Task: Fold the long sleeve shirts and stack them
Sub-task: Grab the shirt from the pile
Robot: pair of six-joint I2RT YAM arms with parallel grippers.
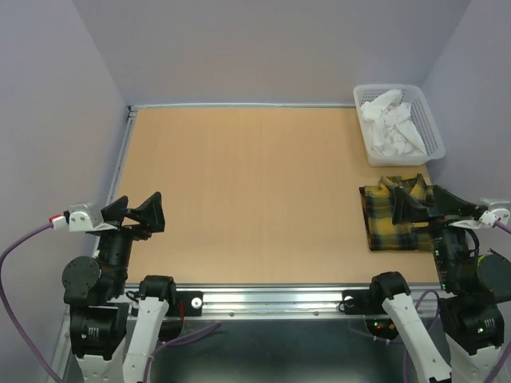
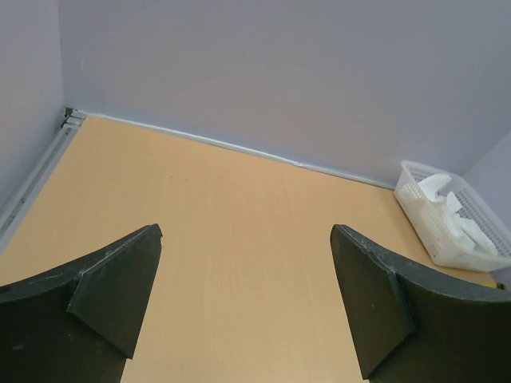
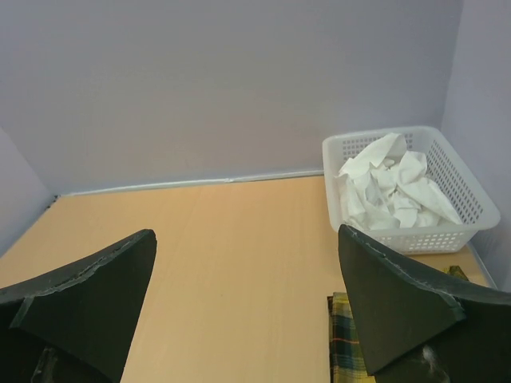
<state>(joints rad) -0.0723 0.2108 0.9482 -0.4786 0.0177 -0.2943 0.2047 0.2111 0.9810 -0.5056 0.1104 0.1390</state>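
My right gripper is on its way to the basket, with the plaid shirt folded flat [image 1: 385, 226] and the white shirt loose in the open basket [image 1: 392, 126]. It should carry on going into the basket and close there.
The yellow-and-dark plaid shirt [image 1: 387, 223] lies folded flat on the right side of the table; a strip of it [image 3: 343, 339] shows in the right wrist view. The white shirt [image 1: 391, 126] sits crumpled inside the white mesh basket [image 1: 435, 132] at the back right, and the white shirt [image 3: 391, 187] also shows in the right wrist view. My right gripper [image 1: 421, 206] hovers over the plaid shirt's near right part, open and holding nothing [image 3: 246, 233]. My left gripper [image 1: 134, 211] is at the table's left near edge, open and empty [image 2: 246, 231].
The basket [image 2: 423, 223] stands against the right wall, just behind the plaid shirt. Grey walls close the table at the back and both sides. A metal rail [image 1: 271, 299] runs along the near edge between the arm bases.
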